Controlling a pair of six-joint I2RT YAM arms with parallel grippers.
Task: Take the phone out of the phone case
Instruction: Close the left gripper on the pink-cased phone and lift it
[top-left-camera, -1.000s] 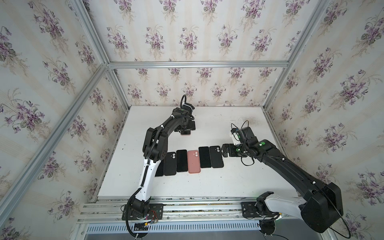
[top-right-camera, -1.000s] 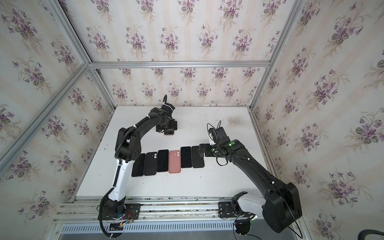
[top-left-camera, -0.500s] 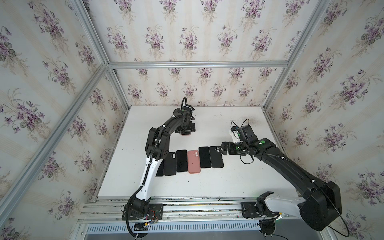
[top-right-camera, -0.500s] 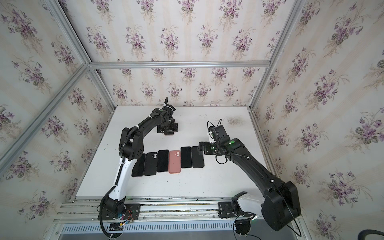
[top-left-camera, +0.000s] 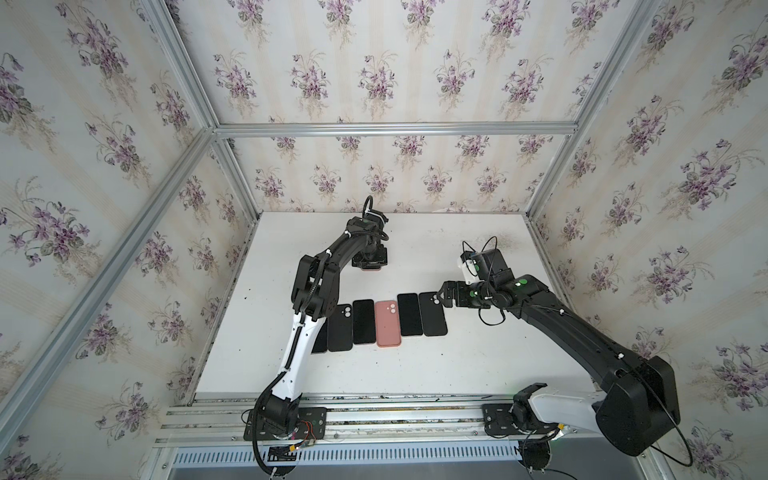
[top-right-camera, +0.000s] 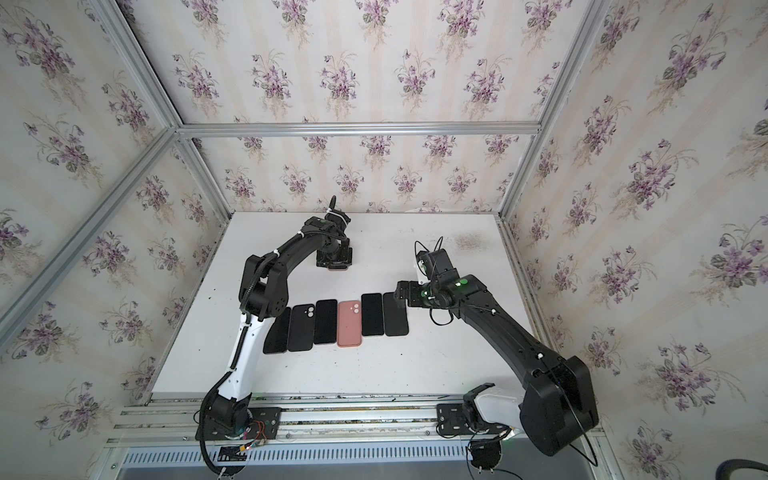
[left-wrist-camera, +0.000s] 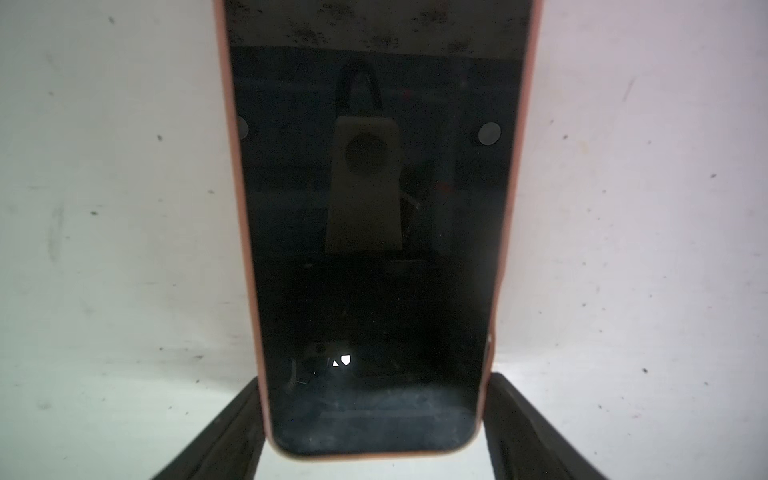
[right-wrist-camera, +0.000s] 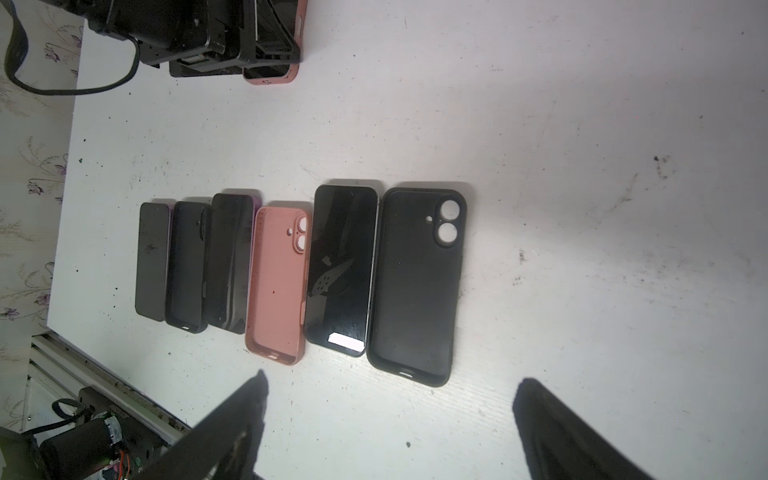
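Next, my right gripper pinches one long edge (left-wrist-camera: 516, 176) after I lift the pink (left-wrist-camera: 490, 348) phone case, because my left gripper is squeezing both of its long sides around the phone.
The phone (left-wrist-camera: 374, 249) lies screen up in a pink phone case (left-wrist-camera: 232, 166) at the far middle of the table. My left gripper (left-wrist-camera: 376, 382) stands straight over one end of it, and its two black fingers (left-wrist-camera: 245, 415) press against the case's long sides. In both top views the left gripper (top-left-camera: 370, 264) (top-right-camera: 334, 262) covers most of the phone, so only a pink edge of the phone case (top-left-camera: 371, 269) (top-right-camera: 337, 268) peeks out. My right gripper (top-left-camera: 445, 296) (top-right-camera: 400, 293) (right-wrist-camera: 392, 378) hangs open and empty by the right end of a row of phones and cases.
A row lies across the table's middle: dark phones, black cases, an empty pink case (top-left-camera: 388, 323) (right-wrist-camera: 276, 282), a bare phone (right-wrist-camera: 340, 270) and an empty black case (top-left-camera: 432, 313) (right-wrist-camera: 415, 286) nearest my right gripper. Walls enclose the table (top-left-camera: 415, 365).
The left gripper's fingers have closed in from wide open onto the sides of the pink case. The left arm's elbow has shifted slightly. The right arm has barely moved.
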